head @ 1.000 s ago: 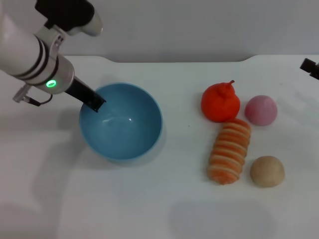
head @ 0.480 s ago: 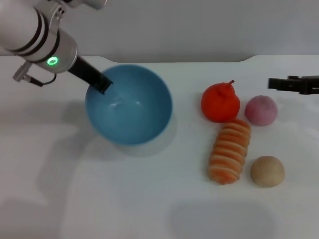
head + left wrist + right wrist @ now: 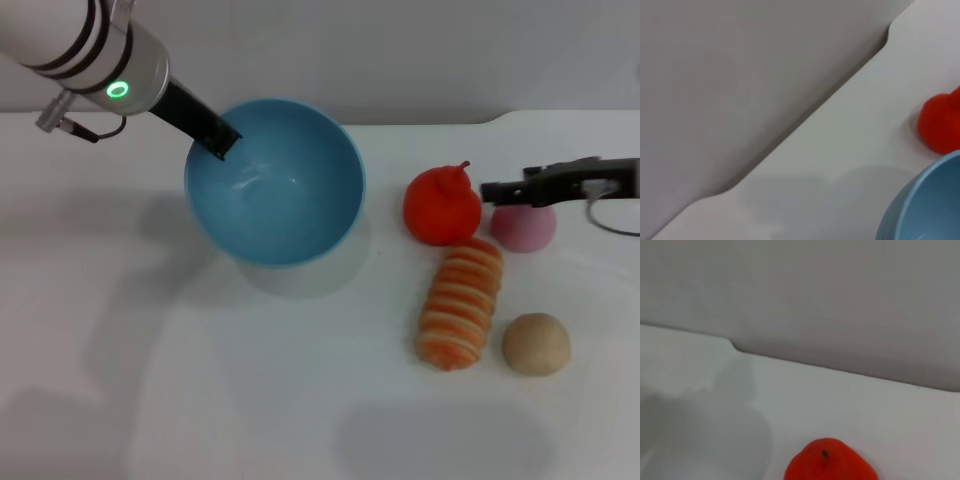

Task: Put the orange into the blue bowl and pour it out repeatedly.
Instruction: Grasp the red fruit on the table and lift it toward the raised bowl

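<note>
The fingers of my right gripper pass above the pink ball and point at the orange's side [image 3: 470,212], so they should keep moving in until they reach around the orange [image 3: 441,208].
The blue bowl [image 3: 280,190] hangs empty above the table, lifted by its left rim, with its shadow on the table below. My left gripper [image 3: 218,137] is shut on that rim. The orange [image 3: 441,205] sits on the table to the right of the bowl, stem up, with the bread roll's end against it. My right gripper [image 3: 497,190] reaches in from the right, its tip just beside the orange and above a pink ball. The left wrist view shows the bowl's edge [image 3: 925,205] and the orange [image 3: 940,122] beyond it. In the right wrist view the orange [image 3: 830,465] lies close ahead.
A striped bread roll [image 3: 460,303] lies in front of the orange. A pink ball [image 3: 528,228] sits to its right, partly under my right gripper. A tan ball [image 3: 536,343] rests near the roll. The white table [image 3: 200,380] ends at a grey wall behind.
My left gripper has carried the bowl up, back and to the right. My right arm has come in from the right edge to just beside the orange.
</note>
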